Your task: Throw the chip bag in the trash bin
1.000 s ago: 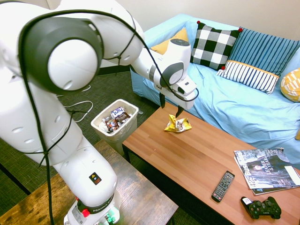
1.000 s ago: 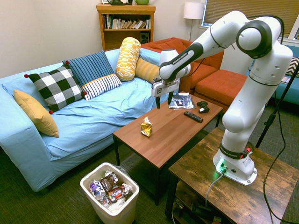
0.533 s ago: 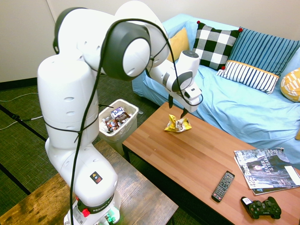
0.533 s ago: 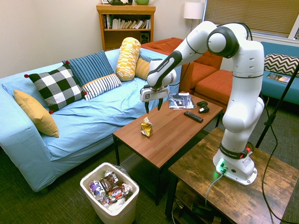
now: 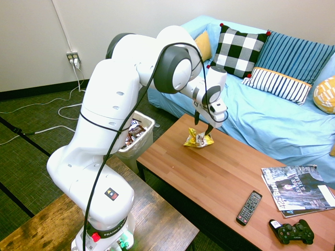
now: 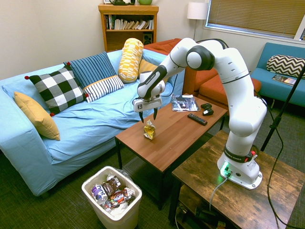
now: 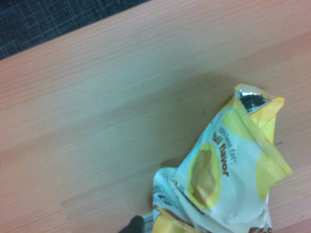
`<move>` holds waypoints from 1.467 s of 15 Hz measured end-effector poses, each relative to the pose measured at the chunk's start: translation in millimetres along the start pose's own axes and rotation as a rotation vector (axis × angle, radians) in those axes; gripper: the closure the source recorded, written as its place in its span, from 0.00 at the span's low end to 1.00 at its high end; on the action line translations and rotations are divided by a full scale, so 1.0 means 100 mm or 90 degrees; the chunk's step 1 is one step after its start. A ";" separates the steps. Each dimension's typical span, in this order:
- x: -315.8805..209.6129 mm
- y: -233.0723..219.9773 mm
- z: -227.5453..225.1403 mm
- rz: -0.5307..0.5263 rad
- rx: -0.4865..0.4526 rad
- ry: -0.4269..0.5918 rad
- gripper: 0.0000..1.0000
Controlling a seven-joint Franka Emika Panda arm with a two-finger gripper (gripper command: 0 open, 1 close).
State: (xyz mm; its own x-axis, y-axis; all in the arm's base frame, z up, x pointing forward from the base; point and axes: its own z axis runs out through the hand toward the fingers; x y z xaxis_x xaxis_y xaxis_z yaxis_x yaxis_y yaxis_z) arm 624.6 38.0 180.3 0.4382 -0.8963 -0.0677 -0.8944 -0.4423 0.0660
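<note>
My gripper will carry the chip bag (image 6: 149,130), which will stay crumpled rather than sag flat, because sharp creases keep the torn top (image 7: 253,100) open.
The chip bag (image 5: 198,139) is a crumpled yellow foil bag lying near the sofa-side end of the wooden coffee table (image 5: 220,178); it also shows as the chip bag (image 6: 149,130). My gripper (image 6: 148,117) hangs just above it, pointing down, open, with nothing between its fingers; from the other side the gripper (image 5: 203,125) stands over the bag's top. Up close the chip bag (image 7: 228,170) shows its torn open top and brown print. The white trash bin (image 6: 90,185), holding several wrappers, stands on the floor off the table's end; the arm partly hides the trash bin (image 5: 148,124).
A magazine (image 5: 296,196), a remote (image 5: 249,207) and a black game controller (image 5: 291,232) lie at the table's far end. The blue sofa (image 6: 95,119) with pillows runs along the table's far side. A darker wooden side table (image 5: 157,219) bears the arm.
The arm has reached across the table toward the sofa and come down over the chip bag. The gripper stayed open; the bag has not moved.
</note>
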 end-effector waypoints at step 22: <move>0.32 -0.07 0.65 0.024 -0.039 -0.042 1.00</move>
State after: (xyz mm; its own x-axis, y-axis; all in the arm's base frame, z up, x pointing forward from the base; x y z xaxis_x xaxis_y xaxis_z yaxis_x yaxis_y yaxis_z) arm 638.9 14.4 112.8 0.3957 -0.9093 -0.1289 -0.9022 -0.4112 0.1306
